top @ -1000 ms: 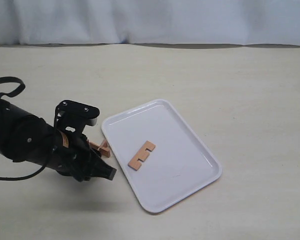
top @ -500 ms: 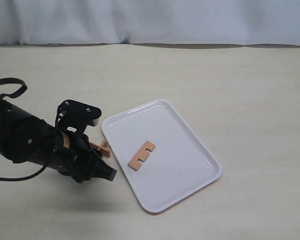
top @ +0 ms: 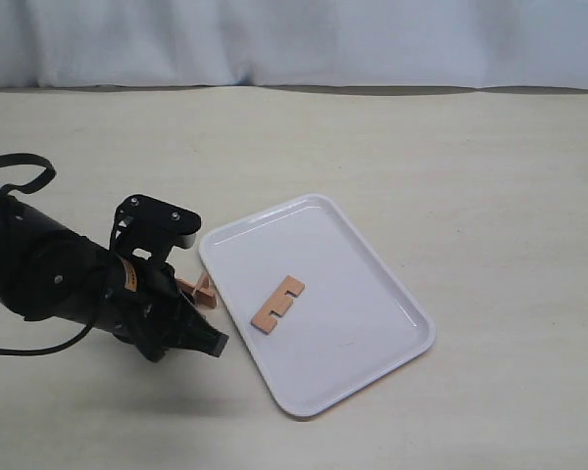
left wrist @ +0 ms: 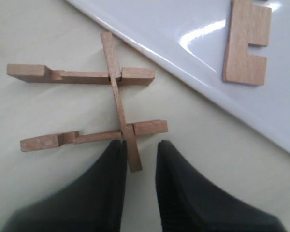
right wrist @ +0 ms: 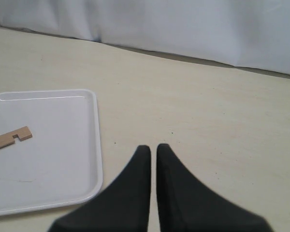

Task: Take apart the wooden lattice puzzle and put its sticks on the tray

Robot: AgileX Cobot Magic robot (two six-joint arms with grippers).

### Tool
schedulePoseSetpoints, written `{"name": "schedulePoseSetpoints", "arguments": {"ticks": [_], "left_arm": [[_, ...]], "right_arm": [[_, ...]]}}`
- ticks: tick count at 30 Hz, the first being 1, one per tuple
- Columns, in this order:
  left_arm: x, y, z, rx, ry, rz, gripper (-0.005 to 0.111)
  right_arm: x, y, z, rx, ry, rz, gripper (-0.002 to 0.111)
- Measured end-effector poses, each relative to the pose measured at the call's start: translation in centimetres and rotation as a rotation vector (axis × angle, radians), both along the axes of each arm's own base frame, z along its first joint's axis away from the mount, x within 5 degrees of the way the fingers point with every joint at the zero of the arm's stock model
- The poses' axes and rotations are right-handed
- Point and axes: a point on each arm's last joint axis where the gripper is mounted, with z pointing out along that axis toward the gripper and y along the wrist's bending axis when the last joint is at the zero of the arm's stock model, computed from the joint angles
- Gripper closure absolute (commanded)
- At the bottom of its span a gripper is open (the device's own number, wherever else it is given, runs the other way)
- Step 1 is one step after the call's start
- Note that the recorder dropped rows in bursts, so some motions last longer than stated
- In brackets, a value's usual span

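The crossing stick's near end (left wrist: 132, 151) leans at a slant against one finger of my left gripper. I should open the gripper, center it on that end (left wrist: 135, 162) and grip the end straight before I lift it.
Three notched sticks of the wooden lattice puzzle (left wrist: 94, 106) remain crossed, lying on the table just outside the tray (left wrist: 183, 21) rim; in the exterior view the puzzle (top: 200, 290) peeks out beside my left arm. My left gripper (left wrist: 140, 146) is mostly closed, its fingertips on either side of the near end of the crossing stick (left wrist: 122, 104), which lies against one finger and clear of the other. A single stick (top: 277, 304) lies flat on the white tray (top: 353, 294), also seen as stick (left wrist: 245, 41) and stick (right wrist: 9, 137). My right gripper (right wrist: 153, 147) is shut and empty, hovering beside the tray (right wrist: 63, 145).
The tray sits at an angle in the middle of a beige tabletop (top: 451, 176). A white curtain (top: 294, 39) hangs along the far edge. The bulky left arm (top: 49, 274) covers the table to the left of the puzzle.
The left arm has shifted slightly, settling a little lower over the puzzle. The puzzle, the tray and the stick on it have not moved.
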Motion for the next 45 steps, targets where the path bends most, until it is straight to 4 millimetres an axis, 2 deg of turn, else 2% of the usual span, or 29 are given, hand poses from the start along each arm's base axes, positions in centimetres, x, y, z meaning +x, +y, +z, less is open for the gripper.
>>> {"name": "schedulePoseSetpoints", "arguments": {"ticks": [2, 7, 9, 22, 30, 33, 38, 45], "left_arm": [[0.0, 0.0, 0.0, 0.0, 0.0, 0.0, 0.084], [0.0, 0.0, 0.0, 0.0, -0.002, -0.001, 0.065], [0.0, 0.0, 0.0, -0.001, -0.004, -0.001, 0.062], [0.3, -0.2, 0.1, -0.024, -0.025, 0.017, 0.062], [0.2, -0.1, -1.4, 0.008, 0.015, 0.016, 0.062], [0.3, -0.2, -1.4, 0.003, 0.007, 0.016, 0.064], [0.5, -0.3, -1.3, -0.014, -0.018, 0.018, 0.089], [0.6, -0.4, -1.3, -0.017, -0.024, 0.018, 0.09]], "right_arm": [[0.0, 0.0, 0.0, 0.0, 0.0, 0.0, 0.104], [0.0, 0.0, 0.0, 0.0, 0.0, 0.0, 0.104], [0.0, 0.0, 0.0, 0.0, 0.0, 0.0, 0.104], [0.0, 0.0, 0.0, 0.0, 0.0, 0.0, 0.104], [0.0, 0.0, 0.0, 0.0, 0.0, 0.0, 0.104], [0.0, 0.0, 0.0, 0.0, 0.0, 0.0, 0.104], [0.0, 0.0, 0.0, 0.0, 0.0, 0.0, 0.104], [0.0, 0.0, 0.0, 0.0, 0.0, 0.0, 0.104]]}}
